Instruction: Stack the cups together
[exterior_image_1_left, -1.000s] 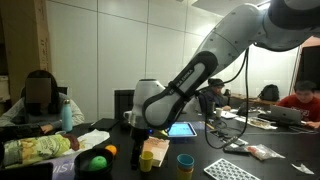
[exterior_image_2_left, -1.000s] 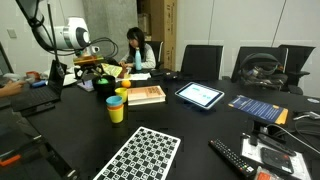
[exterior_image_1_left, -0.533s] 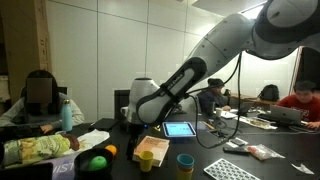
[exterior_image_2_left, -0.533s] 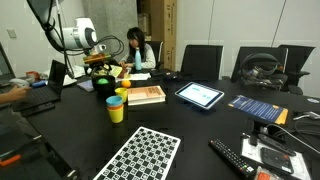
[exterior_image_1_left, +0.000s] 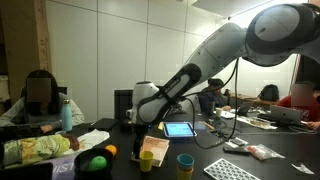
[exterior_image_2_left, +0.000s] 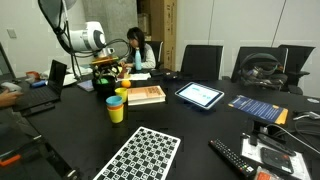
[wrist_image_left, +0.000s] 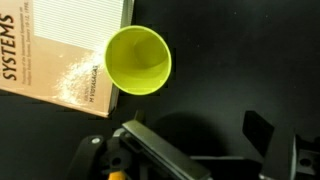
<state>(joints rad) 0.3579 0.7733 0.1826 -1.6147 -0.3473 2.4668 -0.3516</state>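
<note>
My gripper needs to move over the cup's rim (wrist_image_left: 169, 66), one finger inside, before it closes, because the yellow cup (wrist_image_left: 138, 62) by the book stands beyond my open fingers.
In the wrist view a yellow cup (wrist_image_left: 138, 60) stands upright and empty on the dark table, its rim over a corner of the book (wrist_image_left: 60, 50). My gripper (wrist_image_left: 205, 140) is open, apart from the cup, with nothing between its fingers (wrist_image_left: 150, 155). In both exterior views the gripper (exterior_image_1_left: 138, 125) (exterior_image_2_left: 103, 68) hangs above the table near the book (exterior_image_1_left: 152, 148) (exterior_image_2_left: 147, 95). A small cup (exterior_image_1_left: 147, 160) (exterior_image_2_left: 121, 94) stands beside the book. A yellow cup with a light blue rim (exterior_image_1_left: 185, 163) (exterior_image_2_left: 115, 110) stands further forward.
A tablet (exterior_image_1_left: 181, 129) (exterior_image_2_left: 200, 95) lies beyond the book. A green ball (exterior_image_1_left: 97, 162), an orange ball (exterior_image_1_left: 110, 150) and a teal bottle (exterior_image_1_left: 67, 112) stand to one side. A checkerboard sheet (exterior_image_2_left: 140, 155) lies at the table front. People sit around the table.
The arm has swung the open gripper sideways toward the book and the cups. The cups have not moved.
</note>
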